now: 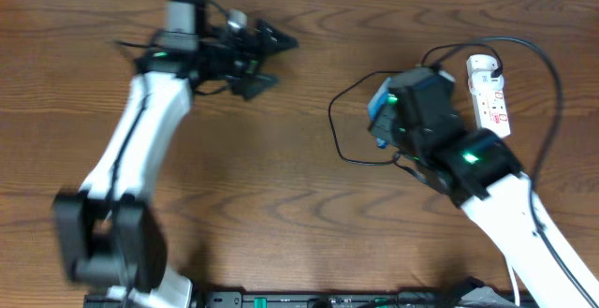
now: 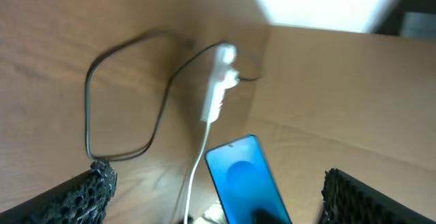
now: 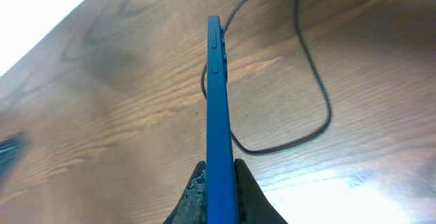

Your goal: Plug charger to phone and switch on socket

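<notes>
The charger's cable (image 1: 363, 163) is on my right gripper's side, but that gripper is holding the phone (image 1: 378, 98). Next, I pass the phone to my left gripper first.
My right gripper (image 1: 382, 121) is shut on the phone (image 1: 378, 102) and holds it on edge above the table. In the right wrist view the phone (image 3: 216, 101) shows edge-on between the fingers (image 3: 219, 178). The left wrist view shows its blue screen (image 2: 242, 176). The charger's thin black cable (image 1: 334, 125) loops on the table left of the phone, also seen in both wrist views (image 2: 88, 115) (image 3: 320, 94). Its connector tip is not clear. The white socket (image 1: 490, 97) (image 2: 216, 88) lies at the far right. My left gripper (image 1: 273, 62) (image 2: 218, 186) is open and empty, well left of the phone.
A white cord (image 2: 194, 176) runs from the socket toward the table's front. The wooden table's (image 1: 281, 186) far edge lies just behind the socket. A thick black robot cable (image 1: 547, 65) arches over the right arm.
</notes>
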Controlling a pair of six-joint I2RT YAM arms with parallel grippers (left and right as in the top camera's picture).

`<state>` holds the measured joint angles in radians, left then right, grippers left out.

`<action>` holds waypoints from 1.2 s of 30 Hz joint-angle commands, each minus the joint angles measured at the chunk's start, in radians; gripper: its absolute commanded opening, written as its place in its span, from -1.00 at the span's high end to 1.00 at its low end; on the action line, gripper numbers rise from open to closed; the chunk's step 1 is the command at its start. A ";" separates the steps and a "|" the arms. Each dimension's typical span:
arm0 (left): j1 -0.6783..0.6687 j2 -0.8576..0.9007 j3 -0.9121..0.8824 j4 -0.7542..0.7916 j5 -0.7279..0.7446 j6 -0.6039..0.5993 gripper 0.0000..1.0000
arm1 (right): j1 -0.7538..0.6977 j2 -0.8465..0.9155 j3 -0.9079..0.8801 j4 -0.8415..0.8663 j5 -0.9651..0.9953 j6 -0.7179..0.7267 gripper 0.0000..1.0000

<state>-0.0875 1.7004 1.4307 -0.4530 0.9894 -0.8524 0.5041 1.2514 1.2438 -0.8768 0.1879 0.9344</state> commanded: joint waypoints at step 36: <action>0.087 -0.565 -0.870 0.551 -0.031 -0.424 -0.96 | -0.188 0.119 -0.907 1.916 -0.811 0.528 0.98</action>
<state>0.0509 1.0805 0.5579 -0.0700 0.7456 -1.1378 0.3195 1.3773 0.3210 1.0233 -0.5869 1.4288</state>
